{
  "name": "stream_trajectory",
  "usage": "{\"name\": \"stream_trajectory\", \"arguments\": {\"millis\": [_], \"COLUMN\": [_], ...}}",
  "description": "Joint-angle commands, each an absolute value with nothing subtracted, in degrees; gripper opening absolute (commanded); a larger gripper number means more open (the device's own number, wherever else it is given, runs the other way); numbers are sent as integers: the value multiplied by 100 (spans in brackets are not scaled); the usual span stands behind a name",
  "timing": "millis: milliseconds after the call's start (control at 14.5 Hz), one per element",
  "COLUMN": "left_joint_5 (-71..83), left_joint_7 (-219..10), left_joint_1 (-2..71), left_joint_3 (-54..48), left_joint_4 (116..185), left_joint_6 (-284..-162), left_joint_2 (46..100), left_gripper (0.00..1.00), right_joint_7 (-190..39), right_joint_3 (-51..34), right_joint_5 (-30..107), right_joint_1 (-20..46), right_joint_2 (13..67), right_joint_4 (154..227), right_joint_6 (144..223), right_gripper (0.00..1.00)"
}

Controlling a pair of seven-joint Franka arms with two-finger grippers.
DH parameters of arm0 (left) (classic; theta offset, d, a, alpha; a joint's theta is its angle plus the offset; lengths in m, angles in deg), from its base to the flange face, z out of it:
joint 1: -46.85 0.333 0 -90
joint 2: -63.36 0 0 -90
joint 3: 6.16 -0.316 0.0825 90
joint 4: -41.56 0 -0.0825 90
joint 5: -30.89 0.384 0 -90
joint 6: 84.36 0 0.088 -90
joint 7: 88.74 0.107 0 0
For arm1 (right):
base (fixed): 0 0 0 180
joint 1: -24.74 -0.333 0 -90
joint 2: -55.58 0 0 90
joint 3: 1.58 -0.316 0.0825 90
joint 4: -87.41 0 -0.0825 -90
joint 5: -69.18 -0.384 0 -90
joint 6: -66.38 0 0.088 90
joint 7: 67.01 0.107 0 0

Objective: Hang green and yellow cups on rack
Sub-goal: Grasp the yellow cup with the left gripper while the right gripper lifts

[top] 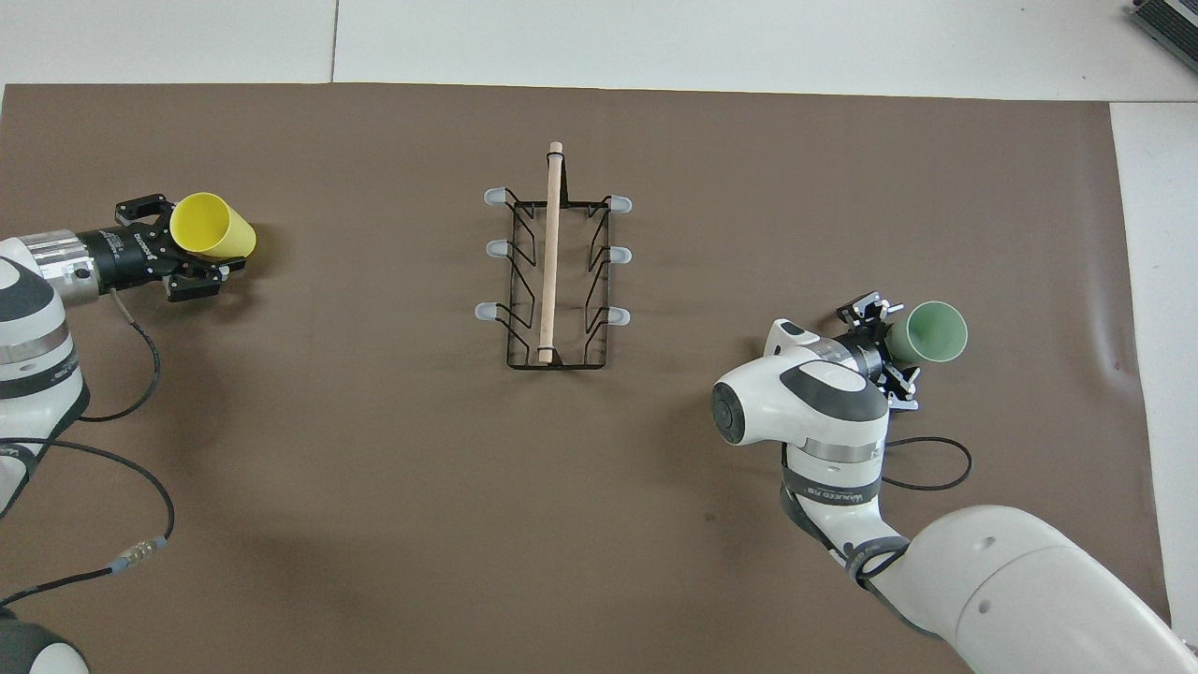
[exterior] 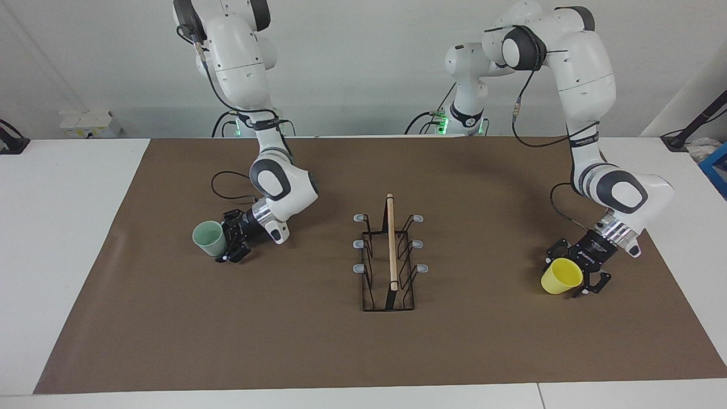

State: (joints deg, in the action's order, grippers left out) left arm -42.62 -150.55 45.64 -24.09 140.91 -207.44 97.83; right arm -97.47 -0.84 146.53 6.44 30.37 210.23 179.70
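Note:
The pale green cup [top: 928, 332] will hang upside down when I lower its opening over a prong, because the grey-capped prongs [top: 619, 316] stick out with free ends.
The pale green cup [exterior: 208, 238] [top: 928, 331] stands upright on the brown mat toward the right arm's end of the table. My right gripper [exterior: 229, 242] [top: 892, 351] is low at its side, open, one finger on each side of the cup's lower part. The yellow cup [exterior: 561, 276] [top: 213, 227] stands upright toward the left arm's end. My left gripper [exterior: 575, 271] [top: 185, 243] is open around it in the same way. The black wire rack [exterior: 391, 250] [top: 551, 253] with its wooden rod stands mid-table, its grey-capped prongs bare.
The brown mat [exterior: 363, 341] covers most of the white table. Loose cables trail from both wrists onto the mat [top: 927, 463]. A white box [exterior: 85, 122] sits at the table's edge nearest the robots, and a blue object [exterior: 717, 162] at the left arm's end.

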Motion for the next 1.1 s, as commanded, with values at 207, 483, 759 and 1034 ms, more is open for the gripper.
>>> {"name": "stream_trajectory", "arguments": {"millis": [207,483,759,1034], "left_joint_5": [-4390,-4390,-4276,-2917], "left_joint_7": [-14370,-14367,-13954,-14016], "left_joint_1": [4316,4263,3930,3683], "left_joint_3": [-2382,-2382,-2408,-2408], "left_joint_4": [14404,14308,14062,13404], "left_joint_6": [-21031,-21136,-21540,-21769], "left_joint_2": [9553,9579,9580,9571], "left_gripper": [100,78,0,0], "right_joint_7": [-9338,-9346,-9382,-9600], "right_joint_3": [-106,-106,-106,-115], "right_joint_5": [15180,15250,15259,15250], "right_joint_1": [883,962,962,874], "right_joint_2": [3009,3009,3009,3009], "right_joint_4": [21309,21309,21309,21204], "right_joint_6": [18082,18082,18064,17959], "right_gripper": [100,93,0,0]}}
